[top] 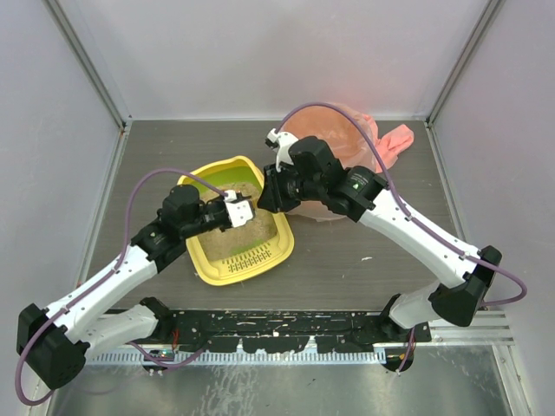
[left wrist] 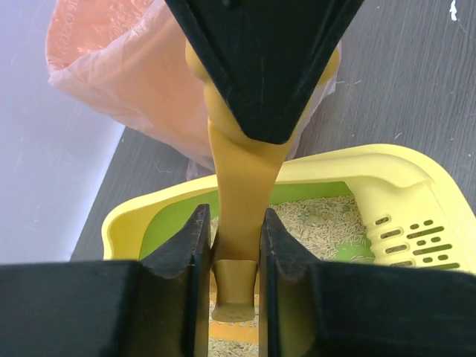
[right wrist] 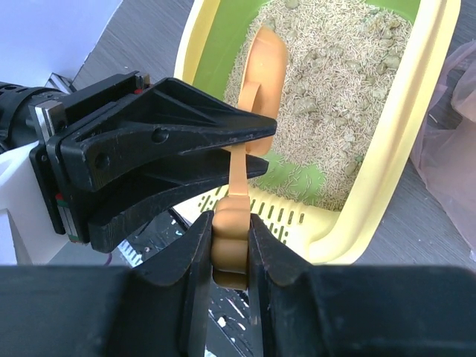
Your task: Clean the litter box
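Note:
I should use my left gripper to turn the handle [right wrist: 237, 177] at an angle in my right gripper before scooping litter, because the scoop's bowl [right wrist: 265, 68] points straight out from my right gripper.
The yellow litter box [top: 211, 268], green inside and filled with beige litter [right wrist: 335, 82], sits left of centre on the table. Above it, both grippers meet on the orange scoop [left wrist: 239, 186]. My left gripper [left wrist: 232, 219] is shut on the scoop's handle, seen at mid-handle in the right wrist view. My right gripper [right wrist: 229, 223] is shut on the knobbed end of that handle [right wrist: 232, 242]. The scoop's bowl [right wrist: 266, 63] hangs over the litter. In the top view the left gripper [top: 245, 211] and right gripper [top: 264, 201] nearly touch, hiding the scoop.
A round bin lined with a pink bag [top: 347, 143] stands just behind and to the right of the box, close to the right arm. The box's slotted ledge [left wrist: 413, 238] is on its near short side. Grey walls enclose the table.

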Action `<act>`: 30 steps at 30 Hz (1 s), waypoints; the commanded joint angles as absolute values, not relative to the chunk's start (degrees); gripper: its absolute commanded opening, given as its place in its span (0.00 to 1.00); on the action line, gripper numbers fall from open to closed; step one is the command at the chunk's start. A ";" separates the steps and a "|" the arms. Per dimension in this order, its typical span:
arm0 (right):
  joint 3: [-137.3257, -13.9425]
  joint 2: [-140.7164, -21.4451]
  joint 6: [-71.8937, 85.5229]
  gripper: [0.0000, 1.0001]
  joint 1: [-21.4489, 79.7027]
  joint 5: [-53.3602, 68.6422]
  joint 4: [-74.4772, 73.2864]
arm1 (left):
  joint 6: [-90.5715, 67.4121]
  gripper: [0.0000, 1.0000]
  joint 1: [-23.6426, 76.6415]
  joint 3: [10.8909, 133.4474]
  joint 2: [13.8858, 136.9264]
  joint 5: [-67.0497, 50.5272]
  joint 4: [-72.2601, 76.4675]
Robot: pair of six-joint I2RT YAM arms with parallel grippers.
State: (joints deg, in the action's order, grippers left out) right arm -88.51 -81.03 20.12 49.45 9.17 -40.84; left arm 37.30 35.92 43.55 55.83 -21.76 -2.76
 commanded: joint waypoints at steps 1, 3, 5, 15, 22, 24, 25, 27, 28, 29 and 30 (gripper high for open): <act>-91.16 -77.85 20.48 0.16 49.22 7.80 -38.00 | 37.10 0.08 35.71 44.53 55.38 -19.60 -0.34; -89.76 -76.97 20.41 0.36 49.22 5.85 -35.73 | 36.34 0.01 35.77 44.52 55.38 -19.40 0.07; -87.48 -75.68 19.87 0.51 49.22 3.48 -32.33 | 35.01 0.00 35.75 44.58 55.33 -19.20 0.61; -71.75 -67.03 19.90 0.68 49.21 -2.52 -7.69 | 27.69 0.00 35.72 45.94 55.35 -16.53 2.39; -65.20 -64.59 19.62 0.65 49.22 -1.12 2.29 | 19.90 0.00 35.76 48.68 54.40 -13.26 0.12; -64.43 -64.84 19.19 0.65 49.25 -0.04 4.07 | 18.09 0.00 35.74 48.99 54.10 -13.60 0.09; -64.04 -65.09 19.01 0.65 49.27 0.52 4.70 | 17.40 0.00 35.71 48.96 54.07 -13.91 0.16; -64.10 -65.80 18.85 0.65 49.24 1.24 5.42 | 16.70 0.00 35.71 48.76 53.97 -14.79 0.24; -64.34 -66.35 18.88 0.65 49.27 1.50 5.48 | 16.56 0.00 35.74 48.55 53.90 -15.10 0.45; -64.68 -66.93 19.07 0.64 49.28 1.51 5.46 | 16.46 0.00 35.77 48.35 53.77 -15.44 0.64; -65.02 -67.54 19.42 0.64 49.24 1.24 5.35 | 16.44 0.00 35.77 48.14 53.65 -15.61 0.84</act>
State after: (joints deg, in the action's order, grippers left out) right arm -63.83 -66.41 19.79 49.36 0.14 -0.80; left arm 19.03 35.99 46.30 55.22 -14.37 -2.37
